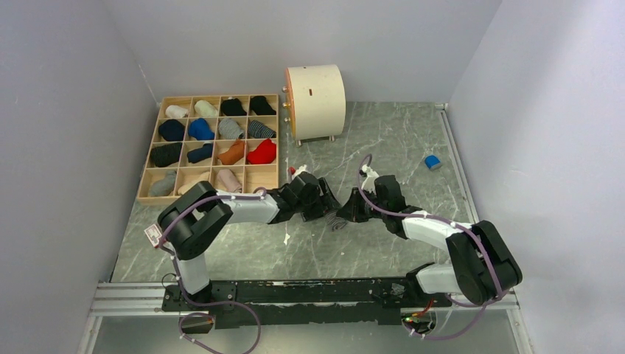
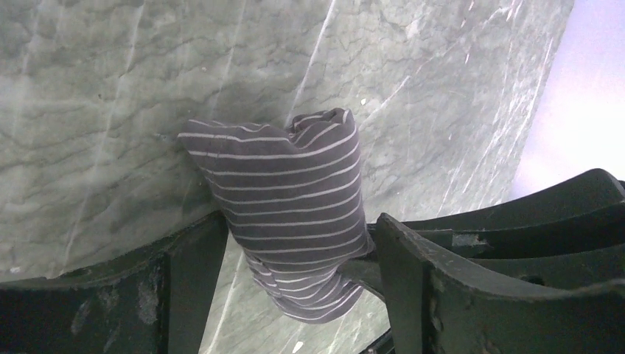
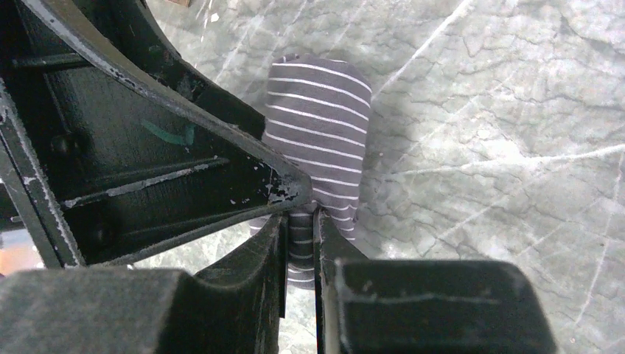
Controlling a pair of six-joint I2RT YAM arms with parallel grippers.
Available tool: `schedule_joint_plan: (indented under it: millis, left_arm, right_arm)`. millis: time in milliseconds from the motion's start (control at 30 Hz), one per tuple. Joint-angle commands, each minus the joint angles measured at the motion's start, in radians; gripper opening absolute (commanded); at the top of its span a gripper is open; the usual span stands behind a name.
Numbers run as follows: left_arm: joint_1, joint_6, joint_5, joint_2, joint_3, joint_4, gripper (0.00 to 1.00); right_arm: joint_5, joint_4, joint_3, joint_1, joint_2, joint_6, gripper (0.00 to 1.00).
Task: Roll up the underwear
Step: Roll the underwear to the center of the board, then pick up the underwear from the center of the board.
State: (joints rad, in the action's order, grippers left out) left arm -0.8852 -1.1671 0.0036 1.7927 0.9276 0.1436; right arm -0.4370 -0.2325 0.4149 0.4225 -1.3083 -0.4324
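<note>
The roll's end [image 3: 301, 233] is still pinched in my right gripper. That gripper should open and back out of the way before my left gripper lifts the roll into the box's empty cell [image 1: 261, 178].
The grey underwear with fine white stripes [image 1: 338, 221] lies as a compact roll on the marble table between both arms. My right gripper [image 3: 301, 236] is shut on the roll's near end, cloth pinched flat between its fingers, and the roll [image 3: 320, 125] runs away from it. My left gripper [image 2: 295, 287] stands open, its two black fingers wide on either side of the roll [image 2: 287, 199]. In the top view the left gripper [image 1: 328, 209] and the right gripper [image 1: 351, 212] meet tip to tip over the roll.
A wooden grid box [image 1: 278, 140] with several rolled garments sits at the back left. A cream cylinder [image 1: 315, 101] stands behind it to the right. A small blue block [image 1: 433, 161] lies near the right wall. The left arm's elbow [image 1: 193, 221] juts out low left.
</note>
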Motion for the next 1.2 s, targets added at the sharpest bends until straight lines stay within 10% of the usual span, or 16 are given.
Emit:
schedule_joint_plan:
  millis: [0, 433, 733, 1167]
  left_arm:
    - [-0.006, 0.012, 0.014, 0.057, 0.001, -0.031, 0.78]
    - [-0.059, 0.048, 0.022, 0.186, 0.067, -0.119, 0.58]
    - [-0.063, 0.074, 0.058, 0.223, 0.100, -0.113, 0.07]
    - [-0.014, 0.162, 0.174, 0.043, -0.025, 0.160, 0.05]
  right_arm:
    - [-0.001, 0.017, -0.034, -0.030, -0.025, -0.012, 0.13]
    - [0.005, 0.052, -0.007, -0.037, -0.022, -0.002, 0.17]
    - [-0.072, 0.092, 0.039, -0.037, 0.012, 0.003, 0.33]
    - [0.281, 0.411, 0.108, -0.050, 0.393, -0.079, 0.50]
